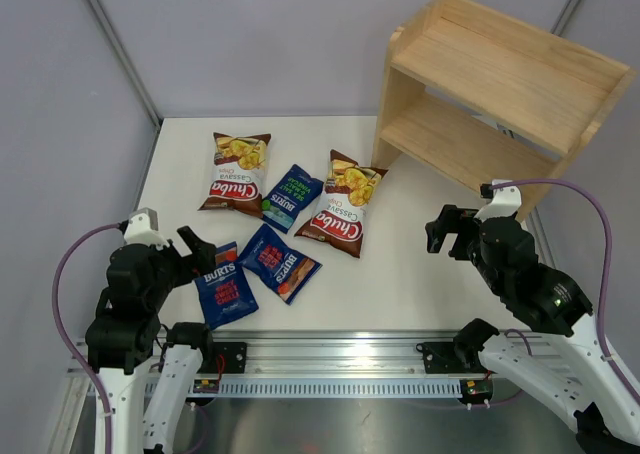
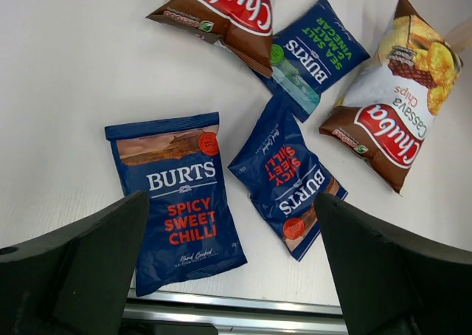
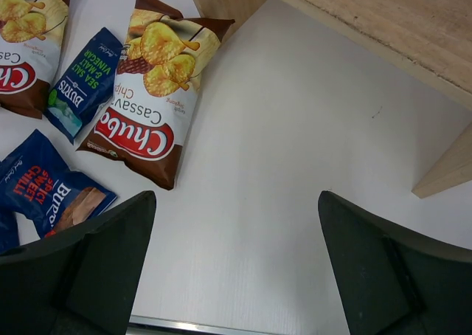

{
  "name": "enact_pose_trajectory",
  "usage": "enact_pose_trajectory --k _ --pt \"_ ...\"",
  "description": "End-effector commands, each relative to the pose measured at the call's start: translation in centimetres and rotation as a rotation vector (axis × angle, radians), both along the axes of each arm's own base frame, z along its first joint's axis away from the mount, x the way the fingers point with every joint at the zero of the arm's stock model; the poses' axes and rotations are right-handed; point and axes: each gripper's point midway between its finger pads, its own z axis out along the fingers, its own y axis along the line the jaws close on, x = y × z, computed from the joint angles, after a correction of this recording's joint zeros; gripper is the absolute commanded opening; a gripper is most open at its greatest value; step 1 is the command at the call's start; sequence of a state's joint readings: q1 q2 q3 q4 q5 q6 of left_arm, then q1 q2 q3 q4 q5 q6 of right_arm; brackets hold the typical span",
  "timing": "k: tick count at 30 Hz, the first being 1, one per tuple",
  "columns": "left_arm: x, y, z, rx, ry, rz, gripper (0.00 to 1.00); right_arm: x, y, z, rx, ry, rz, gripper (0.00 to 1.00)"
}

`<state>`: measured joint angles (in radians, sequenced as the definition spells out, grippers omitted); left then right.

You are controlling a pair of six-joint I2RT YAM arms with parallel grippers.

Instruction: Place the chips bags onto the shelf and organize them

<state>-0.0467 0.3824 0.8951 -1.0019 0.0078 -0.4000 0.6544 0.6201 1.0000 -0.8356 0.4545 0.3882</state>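
Note:
I should go on lowering my left gripper toward the seal's outer corner (image 2: 111,133) before it closes there, as the front Burts bag's far seal (image 2: 164,125) sits free of the other bags.
Five chips bags lie flat on the white table. A Chuba bag (image 1: 236,171) is at the back left and a second Chuba bag (image 1: 345,203) lies to its right. A green-accented Burts bag (image 1: 291,197) lies between them. Two red-accented Burts bags (image 1: 224,284) (image 1: 279,261) lie near the front edge. The wooden shelf (image 1: 497,89) stands at the back right, both tiers bare. My left gripper (image 1: 192,249) is open above the front Burts bag (image 2: 177,200). My right gripper (image 1: 447,232) is open over bare table (image 3: 251,224) in front of the shelf.
A metal rail (image 1: 340,359) runs along the table's near edge. Grey walls enclose the back and sides. The shelf's side panel foot (image 3: 442,173) stands close to the right of my right gripper.

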Motion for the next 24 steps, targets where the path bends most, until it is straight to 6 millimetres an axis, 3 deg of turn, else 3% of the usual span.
enact_pose_trajectory --k 1,7,13,19,24 --pt "0.4 1.7 0.1 0.005 0.005 0.123 0.99 0.2 -0.3 0.7 0.012 -0.029 -0.024 0.99" --pt "0.4 3.7 -0.2 0.015 0.029 0.26 0.99 0.2 0.0 0.3 0.008 -0.021 -0.008 0.99" --pt "-1.0 7.1 -1.1 -0.055 0.095 0.603 0.99 0.0 1.5 0.0 0.029 -0.008 0.071 0.99" --pt "1.5 6.4 -2.5 -0.112 0.131 0.627 0.99 -0.5 5.3 0.0 0.134 -0.02 0.247 0.99" --pt "4.5 4.6 -5.8 -0.134 0.222 0.544 0.99 -0.9 7.7 0.9 0.218 -0.036 0.35 0.99"
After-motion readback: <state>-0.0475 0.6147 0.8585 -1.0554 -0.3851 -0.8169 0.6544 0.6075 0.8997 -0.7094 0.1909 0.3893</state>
